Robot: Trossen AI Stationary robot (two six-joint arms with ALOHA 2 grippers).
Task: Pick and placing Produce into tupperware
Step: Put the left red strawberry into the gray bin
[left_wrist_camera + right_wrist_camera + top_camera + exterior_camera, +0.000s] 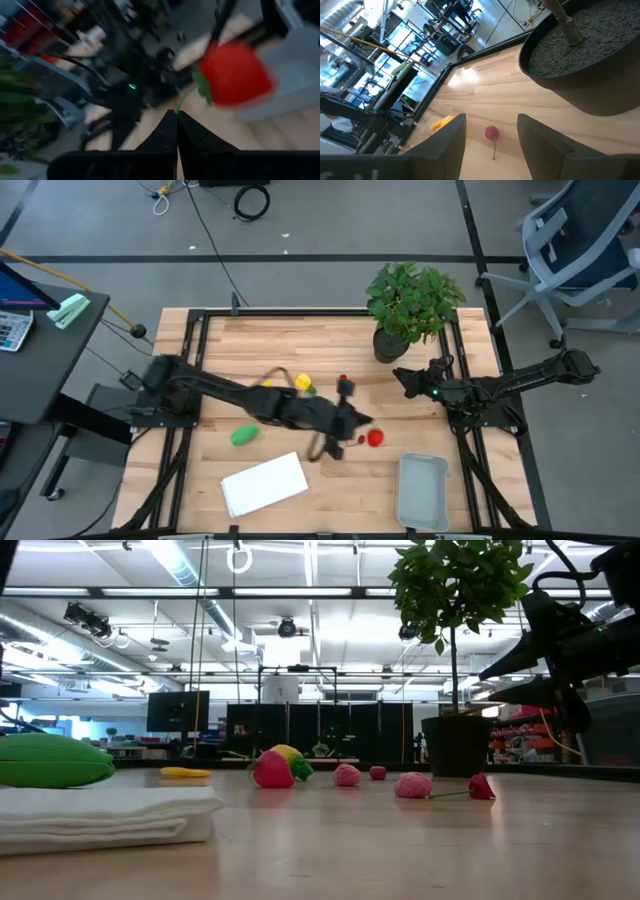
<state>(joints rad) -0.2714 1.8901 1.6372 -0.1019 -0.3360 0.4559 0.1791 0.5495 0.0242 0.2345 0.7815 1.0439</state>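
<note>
My left gripper should go on carrying the red body until it is over the tupperware, because it is pinching the red piece's green stem [186,95] and the tupperware [423,492] is empty ahead.
My left gripper [352,423] reaches over the table's middle and is shut on a red strawberry-like piece [374,438], left of the far end of the grey-blue tupperware [423,492]. My right gripper [403,376] hovers open beside the plant pot; in its wrist view a small red ball on a stem [491,132] lies on the wood beyond its fingers. A green oval [243,436] and yellow pieces [303,383] rest on the table. At table height I see a strawberry [272,770] and pink pieces [413,785]. My left gripper [177,116] pinches the thin green stem [184,98] of the red piece [232,72] between its shut fingertips. The red body sits beyond the tips, off to one side of them. The piece is clear of the table.
A potted leafy plant [410,305] stands at the far right, close to my right gripper. A flat white sheet [264,484] lies near the table's near edge, left of the tupperware. Dark rails run along the table's left and right sides.
</note>
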